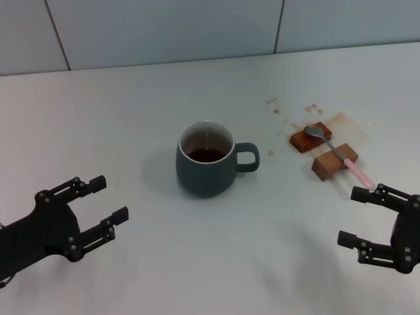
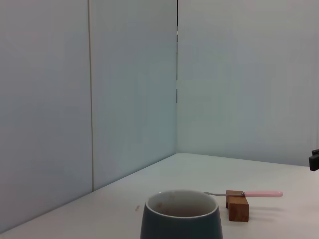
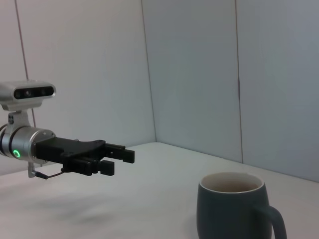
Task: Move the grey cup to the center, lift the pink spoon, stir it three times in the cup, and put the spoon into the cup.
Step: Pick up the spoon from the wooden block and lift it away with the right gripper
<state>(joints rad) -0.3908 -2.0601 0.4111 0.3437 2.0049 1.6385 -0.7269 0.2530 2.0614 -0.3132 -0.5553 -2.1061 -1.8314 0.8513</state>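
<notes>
The grey cup (image 1: 207, 164) lies ahead of my right gripper, which points past the pink spoon, so next I back away, roll it and grip the spoon's handle (image 1: 360, 174).
The grey cup (image 1: 207, 159) stands upright mid-table with dark brown liquid inside, its handle toward the right. It also shows in the left wrist view (image 2: 181, 215) and the right wrist view (image 3: 234, 206). The pink spoon (image 1: 338, 153) lies across two brown wooden blocks to the cup's right, its silver bowl on the far block, its pink handle (image 2: 262, 193) sticking out past the near block. My left gripper (image 1: 113, 201) is open and empty, near left of the cup; it also shows in the right wrist view (image 3: 119, 160). My right gripper (image 1: 350, 215) is open and empty, just short of the spoon's handle.
Two wooden blocks (image 1: 310, 137) (image 1: 334, 162) hold the spoon. Brown spill stains (image 1: 341, 121) mark the table around them. A tiled wall (image 1: 197, 26) rises behind the table's far edge.
</notes>
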